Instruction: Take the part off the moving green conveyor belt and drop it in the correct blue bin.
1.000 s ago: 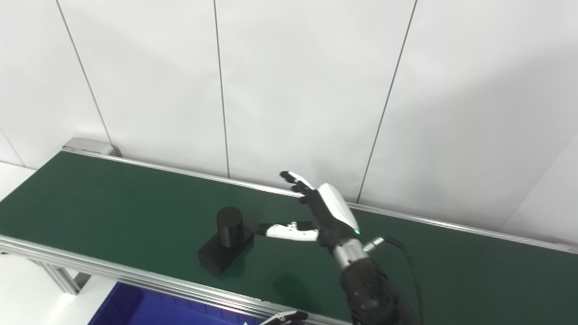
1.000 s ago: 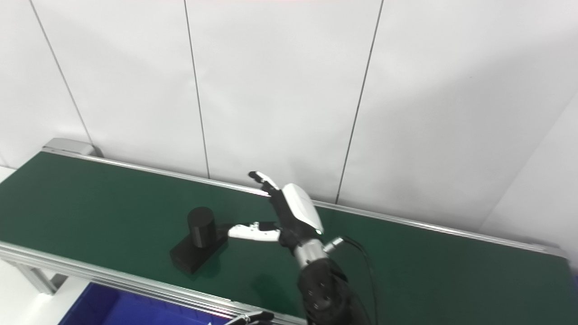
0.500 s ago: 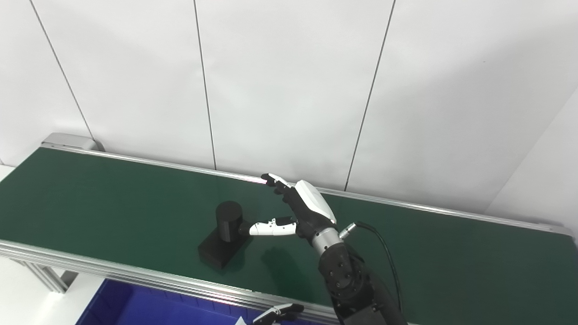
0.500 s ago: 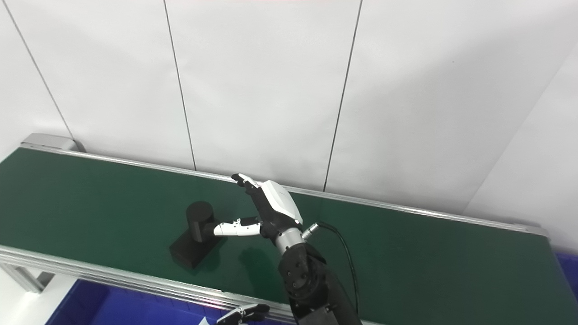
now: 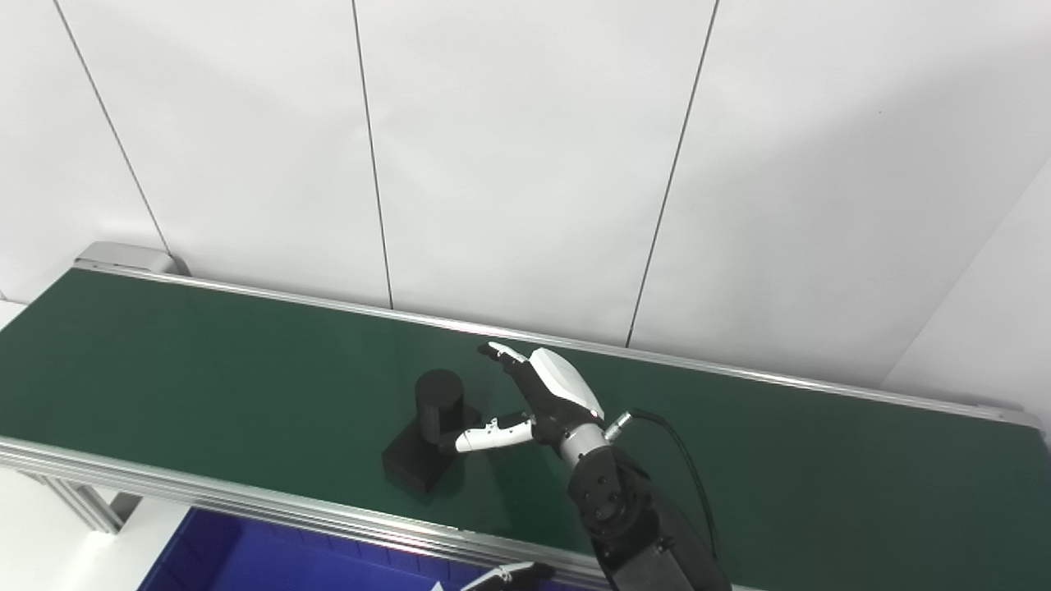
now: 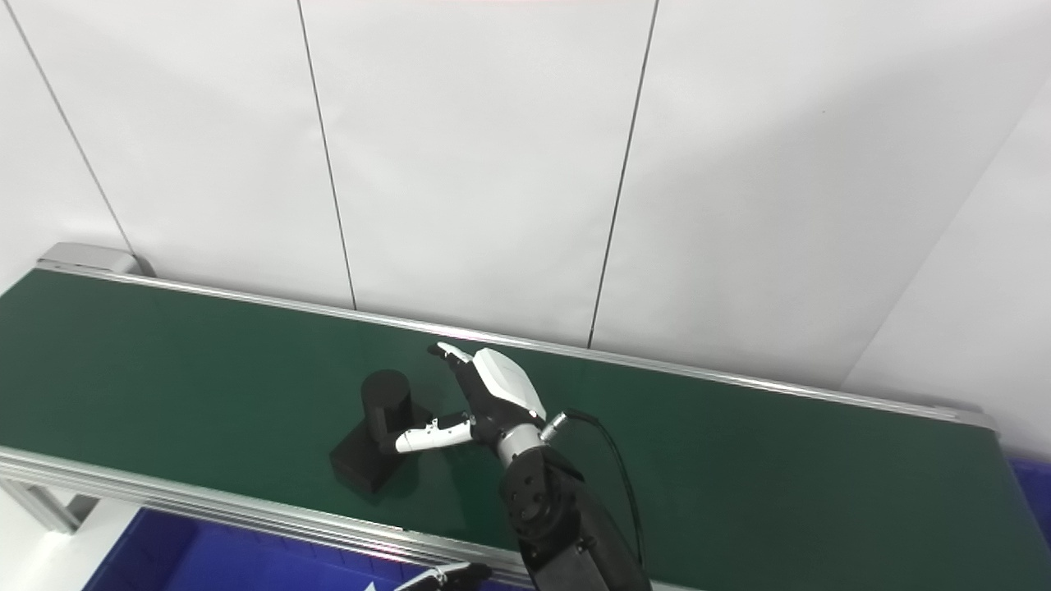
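The black cylinder goes straight into its rectangular base point(image 5: 434, 439), so when I lift, the base point(image 5: 415, 467) will rise together with the cylinder as one piece.
The part point(image 5: 438, 404) is black: an upright cylinder on a rectangular base. It sits on the green conveyor belt point(image 5: 205, 369), near the belt's front edge. My right hand point(image 5: 548, 392) is over the belt just right of the part, open, with its fingers stretched toward the back rail. Its thumb point(image 5: 484, 437) reaches left and touches the part low on its right side; it holds nothing. Only the fingertips of my left hand point(image 5: 502, 574) show at the bottom edge, below the belt's front rail. The part also shows in the right eye view point(image 6: 386, 404).
A blue bin point(image 5: 246, 558) sits below the belt's front rail at the bottom left. A sliver of another blue bin point(image 6: 1036, 484) shows past the belt's right end. Metal rails edge the belt, with a white panel wall behind.
The part has ridden to the right on the belt. My right hand has lowered and come nearer to it, so its thumb now touches the part's lower right side.
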Available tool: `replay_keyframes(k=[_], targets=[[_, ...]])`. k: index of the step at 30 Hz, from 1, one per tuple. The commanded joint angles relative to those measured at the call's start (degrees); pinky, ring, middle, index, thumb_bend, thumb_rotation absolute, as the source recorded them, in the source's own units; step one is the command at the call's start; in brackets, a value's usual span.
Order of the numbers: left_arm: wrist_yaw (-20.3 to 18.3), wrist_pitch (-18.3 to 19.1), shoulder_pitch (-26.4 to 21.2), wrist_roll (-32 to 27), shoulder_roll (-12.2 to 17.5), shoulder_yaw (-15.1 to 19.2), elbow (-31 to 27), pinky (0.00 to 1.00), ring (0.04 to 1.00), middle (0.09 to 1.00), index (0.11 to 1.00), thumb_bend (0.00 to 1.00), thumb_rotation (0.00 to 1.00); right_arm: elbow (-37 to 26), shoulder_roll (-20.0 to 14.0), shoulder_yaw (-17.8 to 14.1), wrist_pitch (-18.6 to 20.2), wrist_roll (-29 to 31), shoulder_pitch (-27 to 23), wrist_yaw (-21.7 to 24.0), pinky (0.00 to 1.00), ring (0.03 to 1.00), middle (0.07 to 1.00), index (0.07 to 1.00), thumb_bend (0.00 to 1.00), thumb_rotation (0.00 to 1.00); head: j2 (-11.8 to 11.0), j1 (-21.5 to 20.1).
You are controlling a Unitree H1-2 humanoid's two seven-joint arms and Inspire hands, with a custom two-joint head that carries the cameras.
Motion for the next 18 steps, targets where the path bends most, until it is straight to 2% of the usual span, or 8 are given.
replay_keyframes(k=[1, 18], targets=[[-0.13, -2.38, -0.28, 0.80, 0.68, -0.33, -2.02, 0.76, 0.830, 0.861, 0.803, 0.86, 0.29, 0.45, 1.96, 0.19, 0.16, -0.21, -3.50, -1.45, 0.86, 0.901, 0.924, 0.914, 0.93, 0.39, -0.05, 0.03], [0.31, -2.39, 0.32, 1.29, 2.35, -1.32, -3.85, 0.77, 0.830, 0.870, 0.795, 0.83, 0.28, 16.18, 5.61, -0.15, -4.89, 2.68, -8.03, -8.73, 0.86, 0.894, 0.909, 0.897, 0.89, 0.42, 1.13, -1.30]])
